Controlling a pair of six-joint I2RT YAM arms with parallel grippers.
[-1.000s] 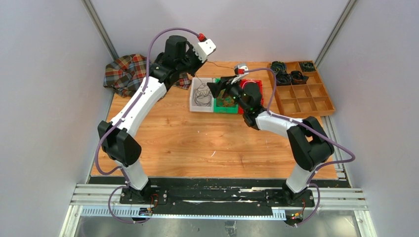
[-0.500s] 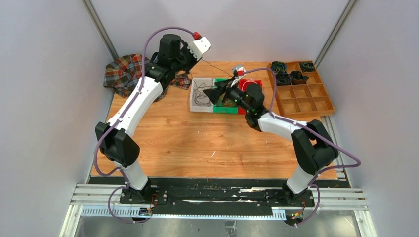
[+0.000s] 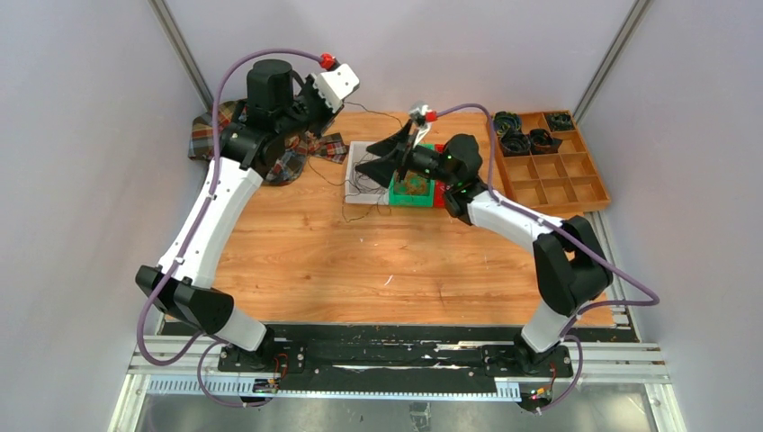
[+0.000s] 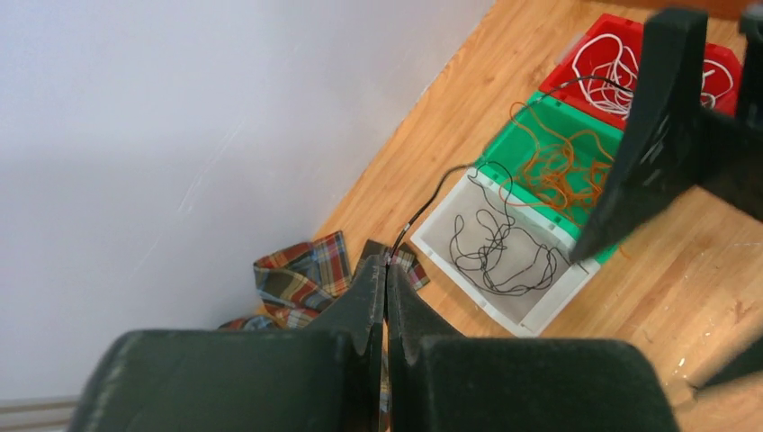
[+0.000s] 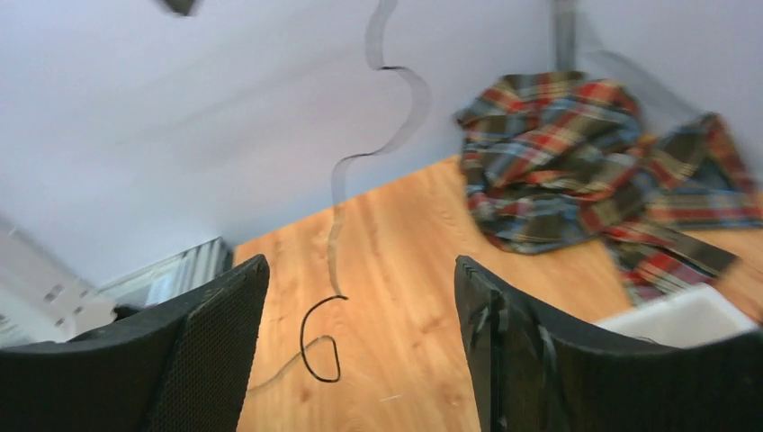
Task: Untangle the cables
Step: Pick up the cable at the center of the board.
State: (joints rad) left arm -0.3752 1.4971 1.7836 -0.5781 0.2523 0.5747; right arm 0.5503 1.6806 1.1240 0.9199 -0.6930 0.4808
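Note:
Next, I lower the cable in my left gripper and pull it over the open wood [image 3: 247,243], because it hangs across the white and green bins [image 4: 481,165].
My left gripper [image 4: 387,266] is shut on a thin black cable [image 4: 430,195] and holds it up over the plaid cloth. The cable runs from its tips towards the bins. My left gripper is at the back left in the top view [image 3: 310,126]. My right gripper [image 3: 380,160] is open above the white bin [image 3: 353,184]. In the right wrist view a black cable loop [image 5: 306,337] hangs blurred between its fingers [image 5: 360,270] without touching them. More black cables [image 4: 504,247] lie in the white bin, copper-orange ones [image 4: 558,166] in the green bin, and white ones [image 4: 612,49] in the red bin.
A plaid cloth [image 3: 225,126] lies at the back left, under my left gripper. A wooden compartment tray [image 3: 553,175] at the back right holds dark coiled rolls [image 3: 522,137]. Walls close in the left, back and right sides.
My left arm has swung left and back, drawing the black cable away from the bins. My right gripper has moved left from the green bin to over the white bin.

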